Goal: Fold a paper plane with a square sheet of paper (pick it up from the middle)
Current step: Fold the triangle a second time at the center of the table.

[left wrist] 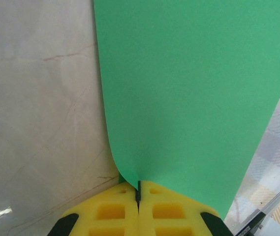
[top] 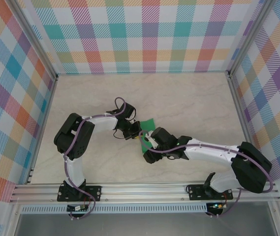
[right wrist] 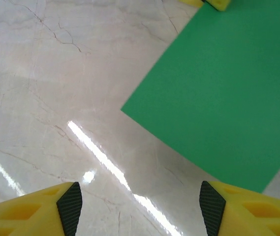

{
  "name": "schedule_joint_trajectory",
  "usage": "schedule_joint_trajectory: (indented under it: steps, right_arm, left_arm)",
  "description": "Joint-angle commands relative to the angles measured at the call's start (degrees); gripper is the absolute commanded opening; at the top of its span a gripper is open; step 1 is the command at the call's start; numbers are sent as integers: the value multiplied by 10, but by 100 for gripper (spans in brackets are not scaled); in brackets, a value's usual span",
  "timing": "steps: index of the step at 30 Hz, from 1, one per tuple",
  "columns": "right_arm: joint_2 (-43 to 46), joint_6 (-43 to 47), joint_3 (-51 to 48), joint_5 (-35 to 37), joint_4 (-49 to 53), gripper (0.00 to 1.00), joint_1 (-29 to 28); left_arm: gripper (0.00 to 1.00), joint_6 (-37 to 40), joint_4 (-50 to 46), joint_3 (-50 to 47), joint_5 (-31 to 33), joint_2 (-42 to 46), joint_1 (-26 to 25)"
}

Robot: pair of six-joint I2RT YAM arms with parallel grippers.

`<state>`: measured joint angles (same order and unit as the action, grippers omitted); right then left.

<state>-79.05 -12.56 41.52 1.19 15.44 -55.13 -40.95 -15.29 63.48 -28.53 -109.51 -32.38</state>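
The sheet's curled edge is held by my left gripper on its own side, so next my right gripper takes that edge and pulls it to the sheet's opposite side.
The square sheet of paper is plain bright green. My left gripper is shut on its edge, and the sheet curves up from the yellow fingers. In the top view the sheet shows as a small green patch between the two wrists, with my left gripper at its left side. My right gripper hangs open over bare table, nothing between its fingers. The sheet lies ahead and to its right, one corner pointing towards it. The paper plane is out of view.
The marble-look tabletop spreads beyond both arms. Checkered walls with metal frame rails enclose it on three sides. The left gripper's yellow fingertips show at the sheet's far edge in the right wrist view.
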Motion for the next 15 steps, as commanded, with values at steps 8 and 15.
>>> schedule_joint_trajectory:
  steps: [8,15]
  right_arm:
    - [-102,58,77,114,-4,65,-58]
    - [-123,59,98,146,-11,54,-60]
  left_arm:
    - [3,-1,-34,19,-8,9,-8]
    - [3,0,-35,18,-3,7,-8]
